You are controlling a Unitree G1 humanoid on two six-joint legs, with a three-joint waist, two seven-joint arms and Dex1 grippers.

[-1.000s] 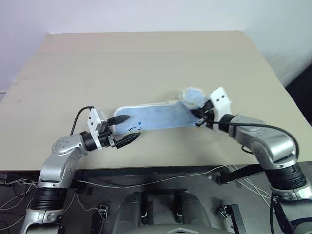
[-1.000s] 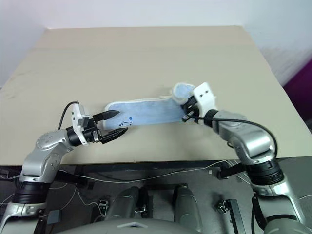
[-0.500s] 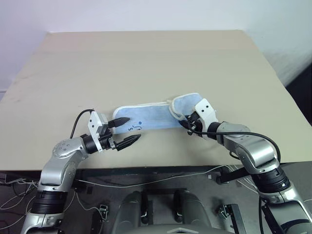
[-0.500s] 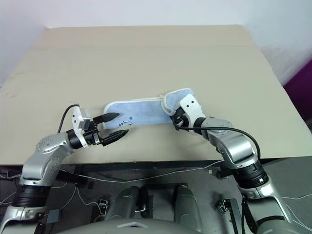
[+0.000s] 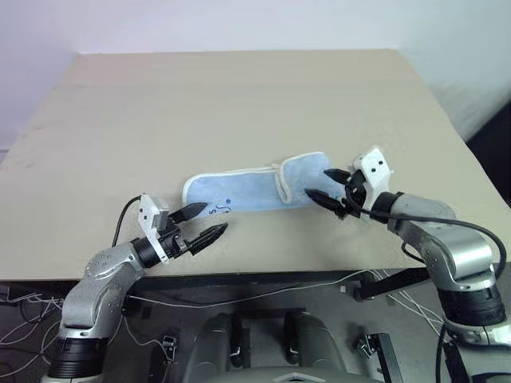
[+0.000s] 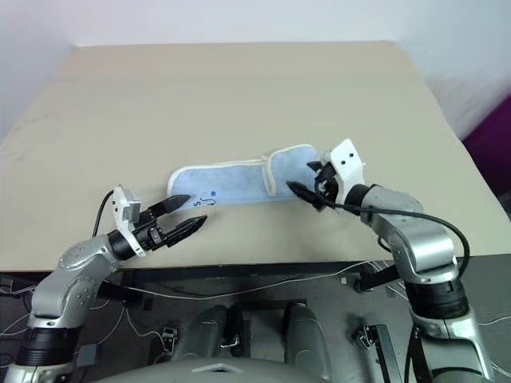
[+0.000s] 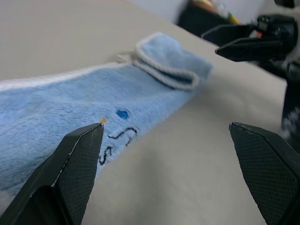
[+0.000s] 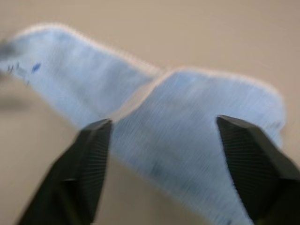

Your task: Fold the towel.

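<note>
I expect the whole towel to slide along, still folded, when I pull its opposite end, because the folded end is lying loose next to my open right gripper.
The towel is a light blue strip with white edging, lying flat near the table's front edge, and a small dark mark shows near its left end. Its right end is folded back over the strip. My right gripper hovers open at that folded end with nothing between its fingers. In the right wrist view the towel lies just past the open right gripper. My left gripper stands open just in front of the towel's left end, also empty. The left wrist view looks along the towel through the open left gripper.
The tan table stretches bare behind the towel to a pale wall. Its front edge runs just below both grippers. Cables hang beneath it.
My right gripper carried the towel's right end over onto the strip, then opened, let it go and drew back to the right. The left gripper stays open and its wrist has rolled a little.
</note>
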